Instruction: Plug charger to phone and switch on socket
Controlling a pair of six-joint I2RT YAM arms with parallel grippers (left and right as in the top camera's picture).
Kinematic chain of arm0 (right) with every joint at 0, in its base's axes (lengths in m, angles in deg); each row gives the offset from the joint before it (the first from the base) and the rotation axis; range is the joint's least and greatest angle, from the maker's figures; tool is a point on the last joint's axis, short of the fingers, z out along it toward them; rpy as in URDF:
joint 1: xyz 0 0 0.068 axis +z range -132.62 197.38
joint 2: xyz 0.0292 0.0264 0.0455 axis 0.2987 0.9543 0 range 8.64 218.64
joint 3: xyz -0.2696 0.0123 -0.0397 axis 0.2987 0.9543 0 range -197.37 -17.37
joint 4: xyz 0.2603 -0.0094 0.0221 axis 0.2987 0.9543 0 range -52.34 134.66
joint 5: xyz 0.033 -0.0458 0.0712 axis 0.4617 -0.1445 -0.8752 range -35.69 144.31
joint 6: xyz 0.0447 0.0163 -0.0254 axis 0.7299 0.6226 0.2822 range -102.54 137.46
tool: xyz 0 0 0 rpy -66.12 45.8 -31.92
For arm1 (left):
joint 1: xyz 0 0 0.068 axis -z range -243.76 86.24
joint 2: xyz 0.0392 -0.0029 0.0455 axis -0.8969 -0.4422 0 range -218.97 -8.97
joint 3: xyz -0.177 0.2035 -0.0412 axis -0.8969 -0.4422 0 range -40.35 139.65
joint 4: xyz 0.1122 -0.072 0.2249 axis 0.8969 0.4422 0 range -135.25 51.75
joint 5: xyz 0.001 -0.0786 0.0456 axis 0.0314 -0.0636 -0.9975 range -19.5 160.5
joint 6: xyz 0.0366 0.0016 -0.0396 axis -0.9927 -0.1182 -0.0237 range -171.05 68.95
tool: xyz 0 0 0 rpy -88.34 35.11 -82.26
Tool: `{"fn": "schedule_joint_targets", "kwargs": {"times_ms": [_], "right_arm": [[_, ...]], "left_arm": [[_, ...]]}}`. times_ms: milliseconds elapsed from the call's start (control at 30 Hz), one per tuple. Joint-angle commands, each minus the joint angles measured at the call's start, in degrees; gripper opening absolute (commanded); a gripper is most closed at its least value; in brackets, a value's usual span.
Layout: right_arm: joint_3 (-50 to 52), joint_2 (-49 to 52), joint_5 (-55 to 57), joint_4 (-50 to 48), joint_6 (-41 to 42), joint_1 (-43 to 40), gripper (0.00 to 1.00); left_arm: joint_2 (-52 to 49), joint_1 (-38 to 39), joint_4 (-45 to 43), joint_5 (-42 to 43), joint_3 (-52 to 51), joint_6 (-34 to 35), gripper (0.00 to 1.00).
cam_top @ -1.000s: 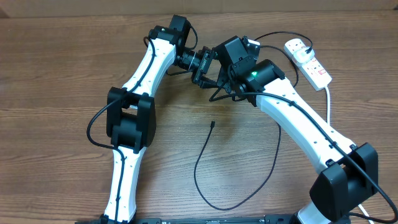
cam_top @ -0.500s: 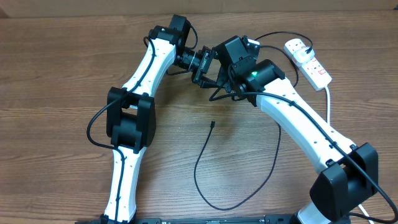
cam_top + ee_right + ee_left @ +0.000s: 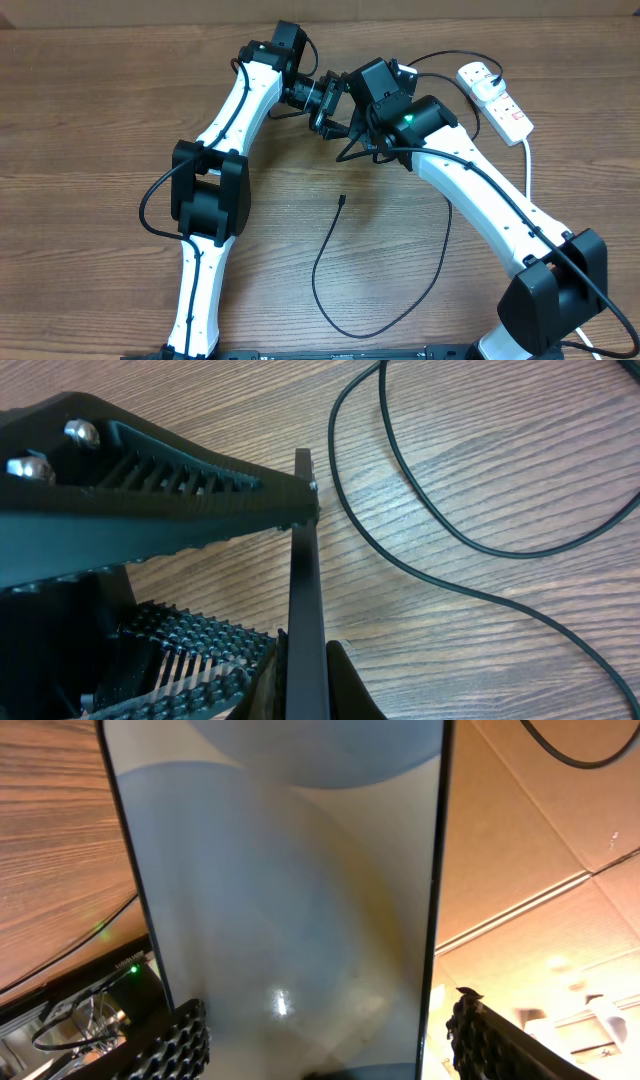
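Observation:
Once my left gripper lets go, my right gripper should move back and turn the phone's loose end toward my left gripper, because the phone's broad side (image 3: 285, 905) is facing my left gripper.
The phone (image 3: 290, 890) fills the left wrist view, with a pale blue-white screen and a dark frame. In the right wrist view it shows edge-on (image 3: 303, 570), and my right gripper (image 3: 305, 665) is shut on it. My left gripper (image 3: 325, 1020) is shut on the phone too, its fingers straddling the phone's width. Both grippers meet above the far middle of the table: the left (image 3: 326, 106) and the right (image 3: 352, 128). The black charger cable (image 3: 330, 240) loops on the table, and its connector tip (image 3: 342, 200) lies free. The white socket (image 3: 500, 103) lies at the far right.
The socket's thick white cord (image 3: 527, 160) runs down the right side. The black cable also crosses the wood in the right wrist view (image 3: 420, 510). A finger of the left gripper (image 3: 150, 450) crosses the upper left of that view.
My left gripper has barely moved at the phone. The right arm, the cable and the socket have not moved.

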Motion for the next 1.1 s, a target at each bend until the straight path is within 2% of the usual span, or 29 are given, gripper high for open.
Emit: {"fn": "schedule_joint_targets", "kwargs": {"times_ms": [0,133,400,600,700,767,800,833,867,967,1067], "right_arm": [[-1.25,-0.13,0.42,-0.66,-0.20,0.20,0.04],[-1.25,-0.81,0.46,-0.42,-0.17,-0.79,0.04],[-4.17,-2.95,0.37,4.35,-0.15,-9.70,0.04],[-4.17,-3.87,-6.25,4.02,-0.11,-15.93,0.04],[-4.20,-3.89,-15.10,3.21,-0.13,-19.98,0.04],[-4.20,-3.89,-22.80,2.47,-0.15,-22.73,0.04],[-4.17,-3.89,-26.29,1.95,-0.15,-23.76,0.04],[-4.17,-3.89,-29.46,1.22,-0.15,-24.57,0.04],[-4.17,-3.89,-32.17,0.46,-0.13,-25.11,0.04],[-4.17,-3.87,-38.38,-1.92,0.50,-25.73,0.04],[-4.17,-3.87,-45.44,-4.13,4.96,-25.73,0.04]], "left_arm": [[-0.31,-0.04,-1.88,1.57,1.49,-0.61,0.74],[-0.28,-0.39,-5.38,1.55,1.51,-2.93,0.78],[1.33,-1.40,-6.86,1.07,3.72,-11.39,0.80],[8.13,-1.40,-6.29,-6.84,4.98,-13.73,0.80],[14.91,-1.40,-2.86,-15.30,4.98,-18.12,0.80],[22.12,-1.40,3.61,-27.06,4.98,-24.17,0.80],[24.72,-1.40,6.25,-33.09,4.98,-24.55,0.78],[29.16,-1.40,10.40,-43.01,4.98,-23.58,0.76],[31.91,-1.40,12.63,-48.28,4.98,-23.34,0.76],[37.55,-1.40,17.86,-57.66,4.98,-21.90,0.79],[40.46,-1.40,28.02,-67.78,4.98,-16.72,0.79]]}}
